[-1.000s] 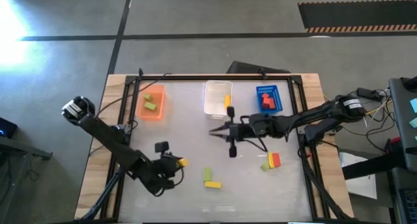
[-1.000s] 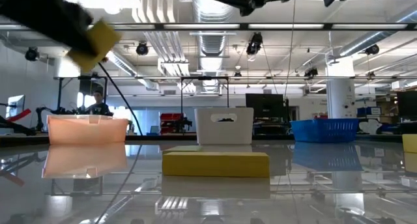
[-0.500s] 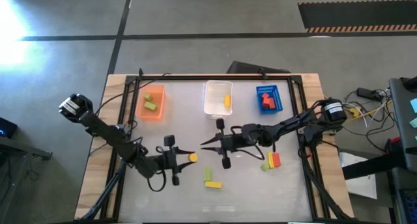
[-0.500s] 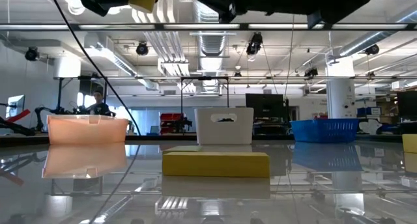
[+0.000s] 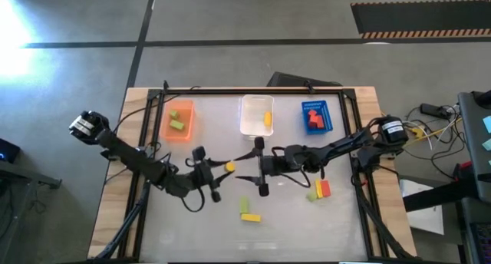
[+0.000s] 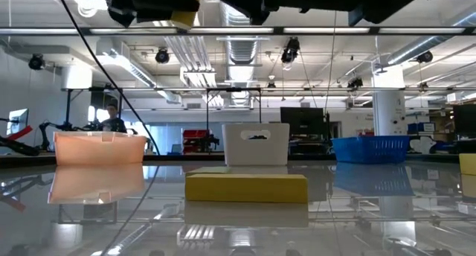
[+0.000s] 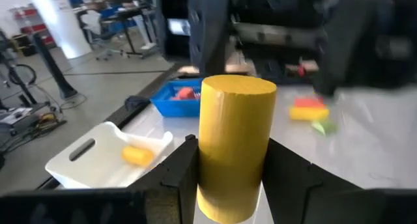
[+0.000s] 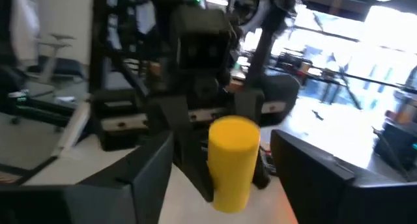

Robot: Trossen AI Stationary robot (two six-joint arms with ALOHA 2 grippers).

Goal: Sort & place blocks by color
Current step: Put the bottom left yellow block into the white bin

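The robot's left gripper has the yellow round block (image 5: 229, 166), which is also between the right gripper's open fingers, so next the right gripper takes it over to the white bin (image 5: 256, 117).
My left gripper (image 5: 225, 169) is shut on a yellow round block (image 5: 229, 166) held above the middle of the table. My right gripper (image 5: 242, 169) faces it from the table's right, open. In the right wrist view its fingers (image 8: 153, 178) stand on either side of the yellow block (image 8: 232, 160) with a gap on each side. A green block (image 5: 244, 206) and a yellow block (image 5: 250, 216) lie flat on the table nearer the front. A small cluster of green, yellow and red blocks (image 5: 319, 189) lies to the right. My left gripper pinches the yellow block's curved side (image 7: 207, 168) between its two fingers (image 7: 171, 180), on the lower half. The fingers come level from the table's left. The block stands upright in the hold, flat top (image 7: 238, 86) up, lifted clear of the table.
Along the far edge stand an orange bin (image 5: 179, 120) with green blocks, a white bin (image 5: 256, 114) with a yellow block, and a blue bin (image 5: 314, 116) with red blocks. A black frame (image 5: 253, 90) borders the table. People and benches show beyond the table.
My left gripper has carried the yellow block up and toward the table's right and far side, turning from pointing down to nearly level. My right gripper has come from beside the white bin toward the near side, to meet it, and has opened around the block.
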